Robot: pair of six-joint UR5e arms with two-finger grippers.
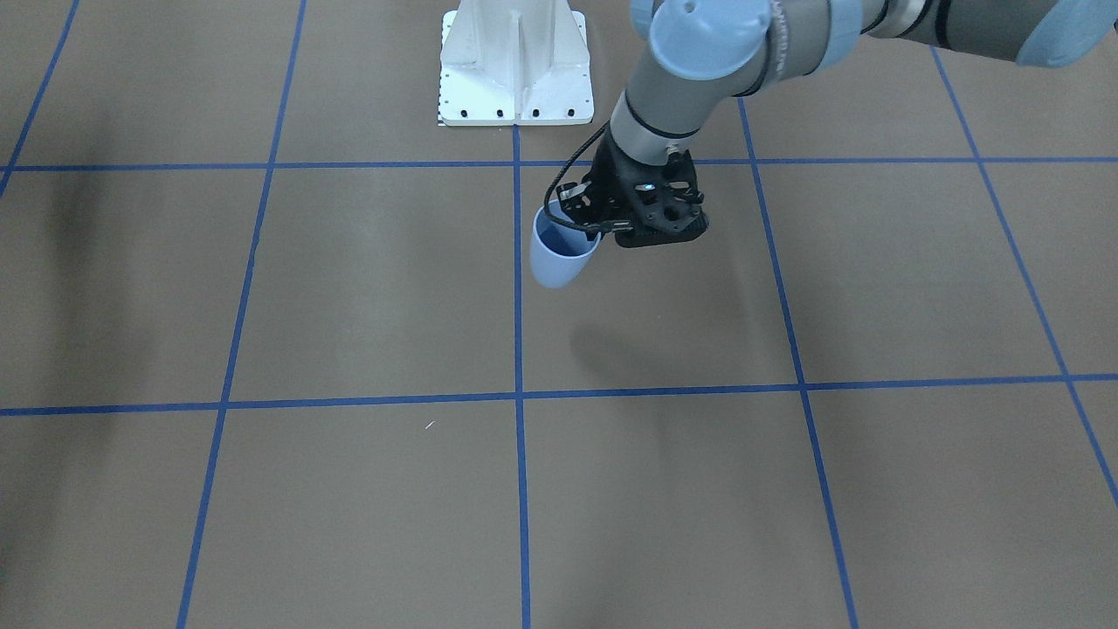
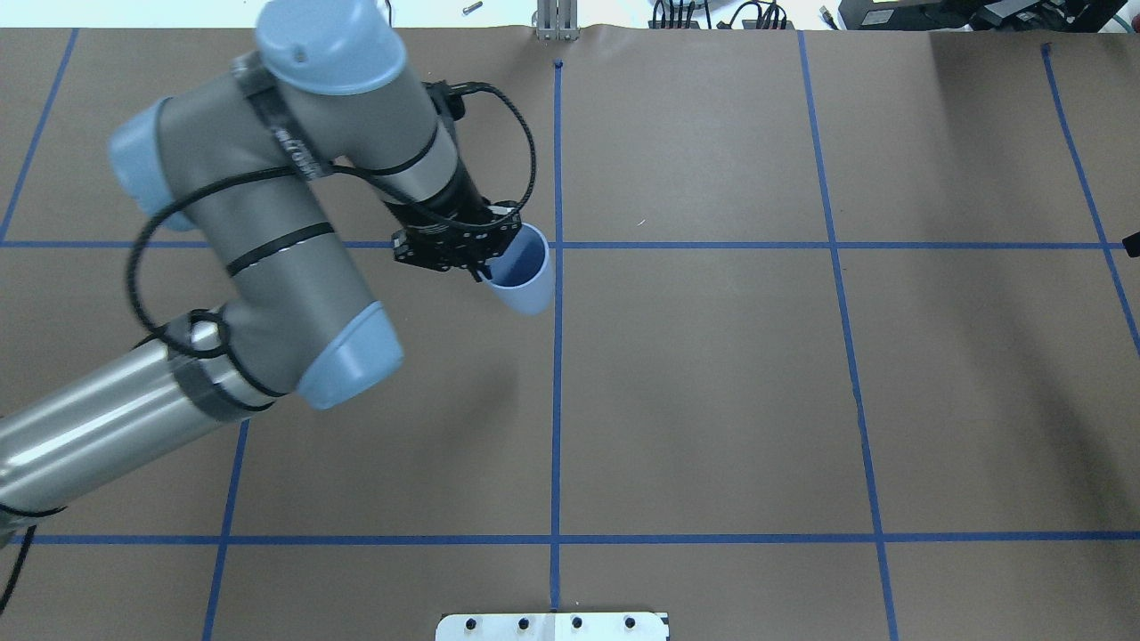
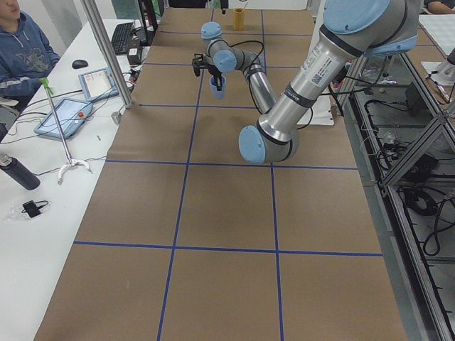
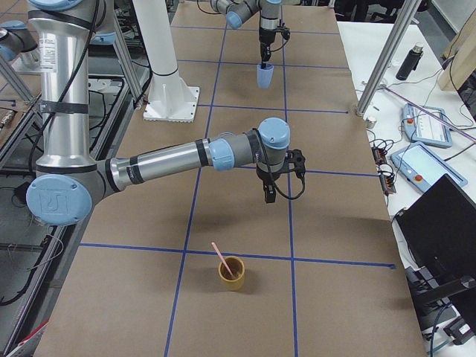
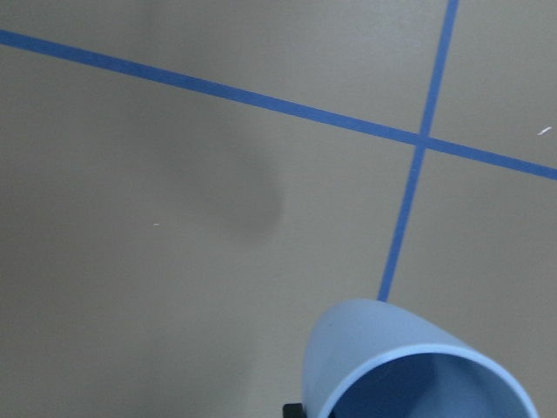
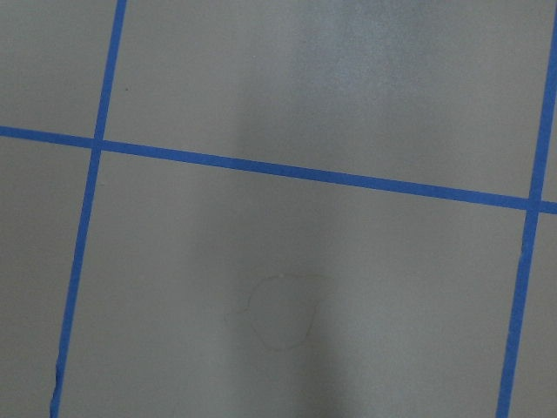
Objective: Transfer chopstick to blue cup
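Observation:
The blue cup [image 1: 558, 257] is hanging with its opening up, and the tabletop by the tape crossing [image 1: 519, 394] is clear. My left gripper should keep lowering the cup there until the cup's base rests.
My left gripper [image 1: 587, 229] is shut on the rim of the blue cup [image 1: 563, 252] and holds it tilted, clear of the table, near the middle tape line. The cup also shows in the overhead view [image 2: 525, 278] and at the bottom of the left wrist view [image 5: 409, 366]. The pink chopstick [image 4: 221, 257] leans in a mustard-yellow cup [image 4: 231, 274] at the table's right end. My right gripper [image 4: 269, 195] hangs fingers down above the table, a short way from that cup. I cannot tell whether it is open or shut. The right wrist view shows only bare table.
The white robot base [image 1: 515, 65] stands at the robot's side of the table. A side desk with tablets [image 3: 67, 114] and a seated person [image 3: 21, 50] lies along the far edge. Metal poles [image 4: 383, 59] stand at that edge. Blue tape lines grid the brown tabletop.

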